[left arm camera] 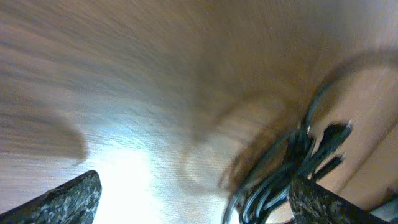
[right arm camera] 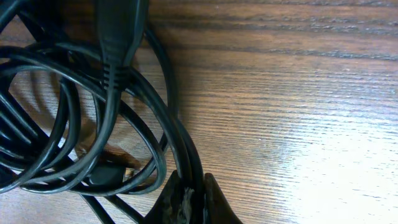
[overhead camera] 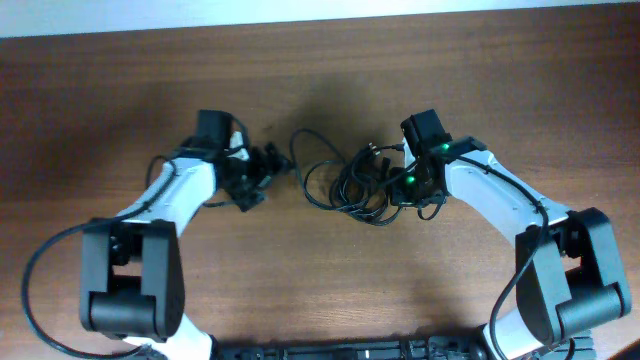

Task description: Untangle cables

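Observation:
I should use my left gripper to pull out the cable loop [overhead camera: 300, 172] beside it while my right gripper holds the tangle [overhead camera: 352, 192], since the loop still runs into it.
A tangle of black cables [overhead camera: 355, 185] lies on the wooden table between my two arms. My right gripper [overhead camera: 412, 192] is at the tangle's right edge, shut on two or three cable strands [right arm camera: 186, 163] that run between its fingertips [right arm camera: 189, 199]. Coiled loops and a black plug [right arm camera: 118, 37] fill the left of the right wrist view. My left gripper [overhead camera: 252, 180] is open just left of the tangle. In the blurred left wrist view its fingers stand wide apart [left arm camera: 193, 205] and cable loops [left arm camera: 292, 162] lie by the right finger.
The table's far edge [overhead camera: 320, 25] meets a pale wall. The arm bases stand at the near edge, each with a black supply cable looping on the table [overhead camera: 40, 260].

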Robot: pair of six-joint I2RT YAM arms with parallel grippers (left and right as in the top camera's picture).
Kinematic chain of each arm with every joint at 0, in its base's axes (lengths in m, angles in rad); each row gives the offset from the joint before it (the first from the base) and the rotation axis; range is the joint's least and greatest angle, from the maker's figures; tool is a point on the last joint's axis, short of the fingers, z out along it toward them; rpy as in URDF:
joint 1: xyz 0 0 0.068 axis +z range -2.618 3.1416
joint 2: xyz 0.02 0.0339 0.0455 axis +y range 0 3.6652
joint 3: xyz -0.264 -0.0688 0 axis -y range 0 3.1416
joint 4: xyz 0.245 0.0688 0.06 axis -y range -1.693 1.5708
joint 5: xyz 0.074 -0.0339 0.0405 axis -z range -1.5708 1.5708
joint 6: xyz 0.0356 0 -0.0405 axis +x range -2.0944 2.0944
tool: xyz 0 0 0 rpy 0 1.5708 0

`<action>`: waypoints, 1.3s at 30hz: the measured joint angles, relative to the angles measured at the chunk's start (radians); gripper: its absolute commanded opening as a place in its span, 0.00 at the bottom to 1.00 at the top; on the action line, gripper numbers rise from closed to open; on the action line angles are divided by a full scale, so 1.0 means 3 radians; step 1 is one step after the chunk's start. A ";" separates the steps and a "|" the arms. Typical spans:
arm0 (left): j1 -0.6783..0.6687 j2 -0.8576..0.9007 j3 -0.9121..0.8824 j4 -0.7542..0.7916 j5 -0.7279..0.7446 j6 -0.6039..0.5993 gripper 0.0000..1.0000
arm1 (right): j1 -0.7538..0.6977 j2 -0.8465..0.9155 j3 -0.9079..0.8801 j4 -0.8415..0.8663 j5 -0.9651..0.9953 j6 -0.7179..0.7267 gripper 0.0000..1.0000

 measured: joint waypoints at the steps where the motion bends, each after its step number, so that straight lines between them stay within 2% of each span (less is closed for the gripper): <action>1: -0.0090 0.0000 0.0000 0.0001 -0.0004 0.0017 0.90 | 0.0000 0.0000 0.0000 -0.0005 0.0000 0.0000 0.04; 8: -0.0600 0.0000 0.0000 0.0004 -0.0004 -0.0017 0.84 | 0.0000 0.0000 0.0000 -0.0008 0.0013 0.0000 0.04; 10: -0.0702 0.0000 0.0000 0.0004 -0.0005 -0.0060 0.75 | 0.0000 0.0000 0.0000 -0.0008 0.0015 -0.0001 0.04; 14: -0.0856 0.0000 -0.0001 0.0003 0.0004 -0.0139 0.46 | 0.0000 0.0000 0.0000 -0.0009 0.0038 0.0001 0.04; 15: -0.0865 0.0000 -0.0003 0.0003 0.0015 -0.0150 0.46 | 0.0000 0.0000 0.0000 -0.0010 0.0037 0.0001 0.04; 20: -0.0741 -0.0005 -0.0006 0.0001 0.0083 -0.0038 0.69 | 0.0000 0.0000 0.0000 -0.0008 0.0038 0.0000 0.04; 26: -0.0378 -0.0402 0.0003 -0.0010 0.0084 0.0446 0.80 | 0.0000 0.0000 0.0000 -0.0008 0.0037 0.0000 0.04; 32: -0.0479 -0.0557 0.0032 -0.0010 0.0060 0.0547 0.82 | 0.0000 0.0000 0.0000 -0.0008 0.0037 0.0000 0.04; 36: -0.0753 -0.0444 0.0032 -0.0008 -0.0010 0.0407 0.80 | 0.0000 0.0000 0.0000 -0.0008 0.0037 0.0000 0.04; 39: -0.0960 -0.0220 0.0032 -0.0009 -0.0093 0.0202 0.74 | 0.0000 0.0000 0.0000 -0.0006 0.0037 -0.0001 0.04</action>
